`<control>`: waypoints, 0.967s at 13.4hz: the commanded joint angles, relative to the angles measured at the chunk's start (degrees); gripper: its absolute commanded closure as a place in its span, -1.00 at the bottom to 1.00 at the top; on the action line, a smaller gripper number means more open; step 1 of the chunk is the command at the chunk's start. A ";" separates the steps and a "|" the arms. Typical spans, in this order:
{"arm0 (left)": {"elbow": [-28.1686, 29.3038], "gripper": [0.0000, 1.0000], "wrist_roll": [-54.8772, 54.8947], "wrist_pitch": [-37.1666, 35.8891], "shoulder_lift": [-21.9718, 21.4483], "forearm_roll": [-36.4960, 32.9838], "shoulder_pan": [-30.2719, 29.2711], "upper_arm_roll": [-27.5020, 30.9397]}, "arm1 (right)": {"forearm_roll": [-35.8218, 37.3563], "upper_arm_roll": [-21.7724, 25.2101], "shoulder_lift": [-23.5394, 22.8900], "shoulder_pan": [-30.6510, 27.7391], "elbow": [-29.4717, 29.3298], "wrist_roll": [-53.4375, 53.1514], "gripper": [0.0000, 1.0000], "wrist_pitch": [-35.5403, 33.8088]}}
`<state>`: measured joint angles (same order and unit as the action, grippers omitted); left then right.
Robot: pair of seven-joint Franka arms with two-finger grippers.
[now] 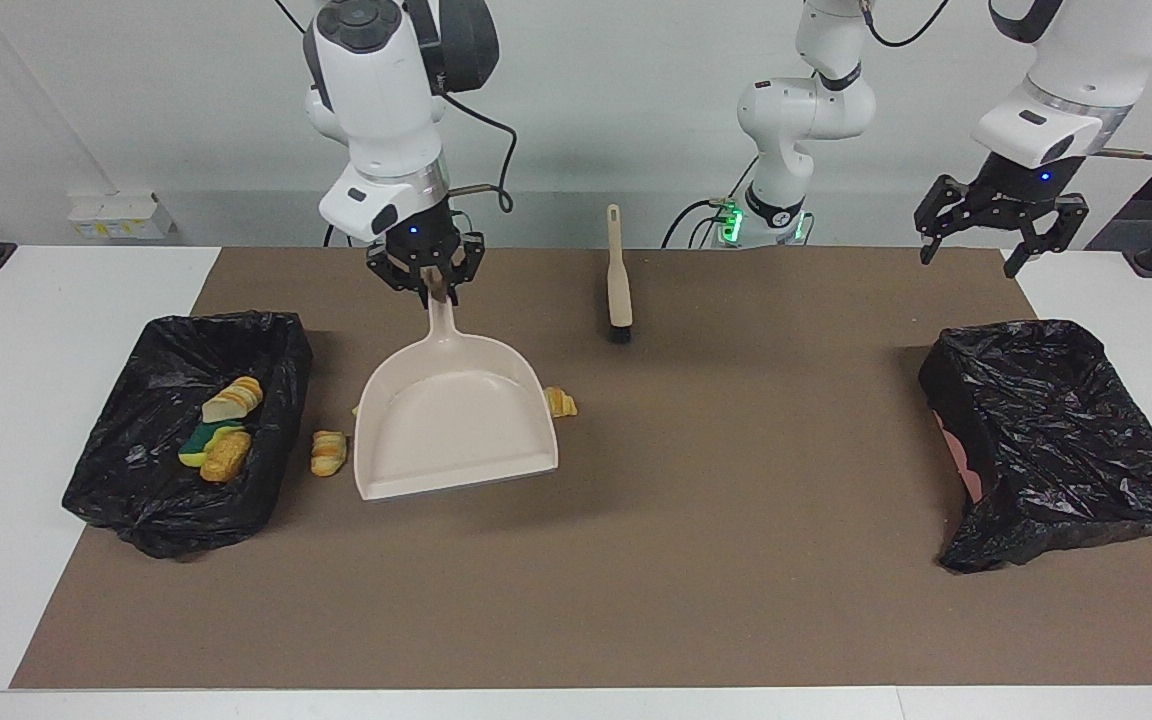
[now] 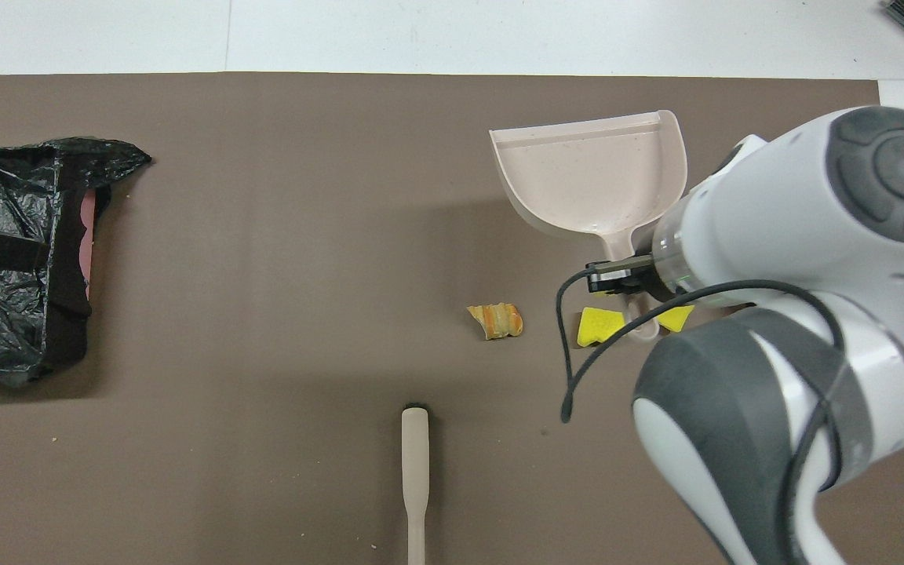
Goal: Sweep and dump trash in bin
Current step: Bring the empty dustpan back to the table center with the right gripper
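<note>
The beige dustpan (image 2: 595,179) is empty and the brown mat (image 2: 430,212) beyond the striped piece is clear. My right gripper should keep going there and let go of the dustpan flat.
My right gripper (image 1: 433,285) is shut on the handle of the beige dustpan (image 1: 451,415), which is empty and held tilted well above the mat; both show in the overhead view, the gripper (image 2: 625,275) and the pan (image 2: 589,176). Three trash pieces (image 1: 226,430) lie in the black-lined bin (image 1: 116,490) at the right arm's end. One striped piece (image 1: 328,452) lies on the mat between that bin and the pan. Another striped piece (image 1: 561,402) (image 2: 497,320) lies beside the pan. Two yellow sponge chunks (image 2: 599,326) lie under the pan's handle. My left gripper (image 1: 969,262) waits open in the air.
The beige-handled brush (image 1: 618,280) (image 2: 415,471) lies on the brown mat near the robots, at mid table. A second black-lined bin (image 1: 1056,440) (image 2: 5,259) stands at the left arm's end, tipped toward the middle.
</note>
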<state>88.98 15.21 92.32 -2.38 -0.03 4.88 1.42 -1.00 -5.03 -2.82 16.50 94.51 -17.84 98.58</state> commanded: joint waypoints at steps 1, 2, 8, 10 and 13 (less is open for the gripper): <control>-0.91 -1.00 0.17 -1.35 -0.08 -0.93 -0.49 -0.28 | -1.11 -0.15 -2.35 4.48 0.24 -10.16 1.00 4.06; -0.91 -1.00 0.26 -1.35 0.01 -0.93 -0.40 -0.28 | -0.85 -0.15 -4.28 6.24 -0.72 -13.85 1.00 5.65; -0.91 -1.00 0.17 -1.35 0.01 -0.93 -0.40 -0.37 | 0.74 0.02 -16.75 13.20 -8.18 -19.50 1.00 10.49; -0.91 -1.00 0.26 -1.35 0.01 -0.93 -0.40 -0.37 | 2.40 -0.15 -20.37 13.56 -9.87 -21.44 1.00 11.89; -0.91 -1.00 0.26 -1.35 0.01 -0.93 -0.40 -0.37 | 3.90 -0.06 -25.55 15.22 -10.31 -23.10 1.00 17.86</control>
<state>88.97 15.21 92.29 -2.38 -0.03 4.88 1.42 0.94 -5.22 -24.44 30.99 86.93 -38.11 113.87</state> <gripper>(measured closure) 0.000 0.670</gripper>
